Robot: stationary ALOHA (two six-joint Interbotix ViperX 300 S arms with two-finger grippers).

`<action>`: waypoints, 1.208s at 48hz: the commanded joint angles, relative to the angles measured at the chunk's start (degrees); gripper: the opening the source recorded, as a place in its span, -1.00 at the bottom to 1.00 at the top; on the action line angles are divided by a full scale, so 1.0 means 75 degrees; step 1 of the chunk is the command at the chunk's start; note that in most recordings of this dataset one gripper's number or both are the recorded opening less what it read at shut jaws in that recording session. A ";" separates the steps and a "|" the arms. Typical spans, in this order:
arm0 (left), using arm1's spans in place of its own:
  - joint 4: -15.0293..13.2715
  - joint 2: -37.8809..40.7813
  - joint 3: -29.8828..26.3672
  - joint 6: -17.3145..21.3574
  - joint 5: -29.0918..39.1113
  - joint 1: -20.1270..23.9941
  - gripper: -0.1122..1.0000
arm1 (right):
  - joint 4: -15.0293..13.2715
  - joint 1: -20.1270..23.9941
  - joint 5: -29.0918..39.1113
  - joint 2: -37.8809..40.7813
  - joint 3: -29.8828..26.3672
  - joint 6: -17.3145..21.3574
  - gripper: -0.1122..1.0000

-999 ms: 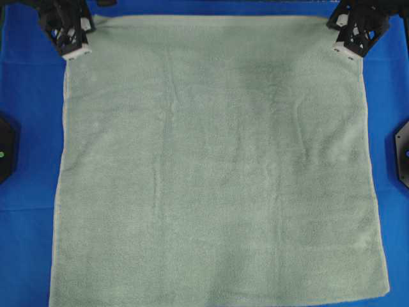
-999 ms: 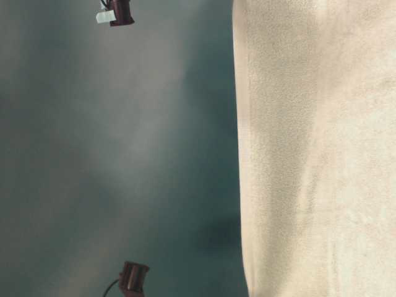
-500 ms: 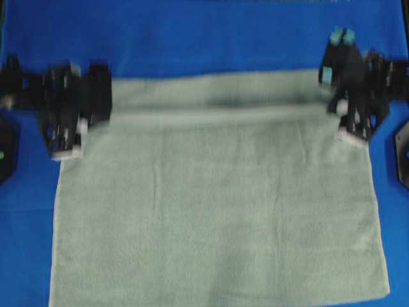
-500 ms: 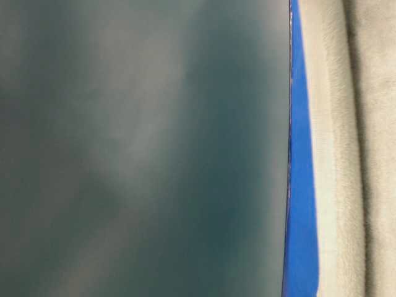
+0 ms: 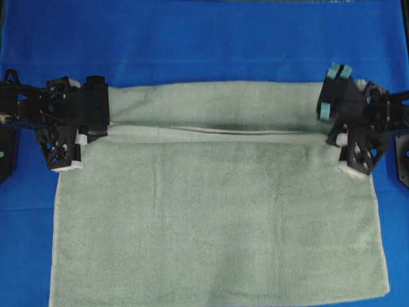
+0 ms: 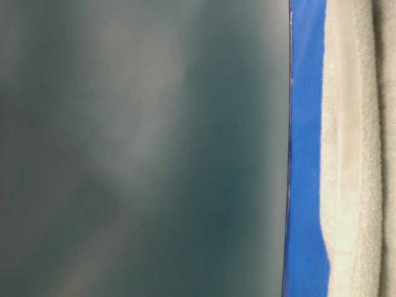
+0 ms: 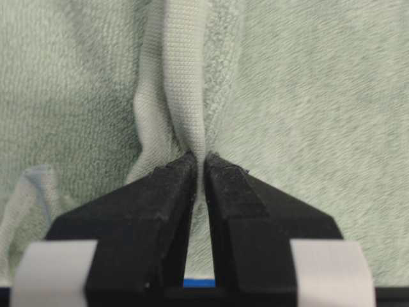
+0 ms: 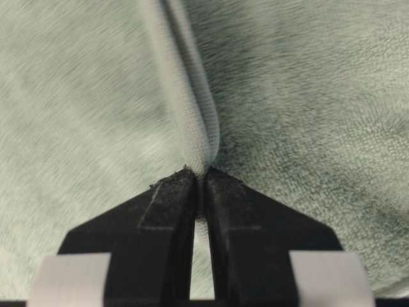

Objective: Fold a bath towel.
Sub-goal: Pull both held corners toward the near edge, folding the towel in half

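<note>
My right gripper is pulling its corner of the towel, and the towel's hem (image 5: 217, 132) runs straight from gripper to gripper over the flat towel. My right gripper keeps pulling until the hem meets the towel's near edge (image 5: 348, 299).
The bath towel (image 5: 217, 217), pale sage-green terry, lies on the blue surface, and its far part is doubled over toward the near side in a band (image 5: 217, 105). The lighter hem of that band runs between the two grippers. At the band's left corner my left gripper (image 5: 75, 160) is shut on the bath towel. The left wrist view shows the hem pinched at its tips (image 7: 199, 157). My right gripper (image 5: 350, 165) is shut on the right corner, with the hem clamped at its tips (image 8: 201, 171). The table-level view shows the towel's edge (image 6: 352, 154).
The blue cloth surface (image 5: 204, 45) surrounds the towel and shows as a strip (image 6: 306, 124) in the table-level view. Black arm bases stand at the left edge (image 5: 4, 153) and the right edge (image 5: 402, 160). The towel's near edge runs along the bottom of the overhead view.
Both grippers have carried the towel's far edge from the far corners toward the near side, laying it over the rest. In the table-level view the towel has drawn back, baring blue surface.
</note>
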 commanded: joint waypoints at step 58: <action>0.0047 0.2848 -0.2859 -0.5625 -0.1230 -0.6527 -0.71 | 0.0141 0.6902 -0.1605 0.2520 -0.1488 0.5367 -0.70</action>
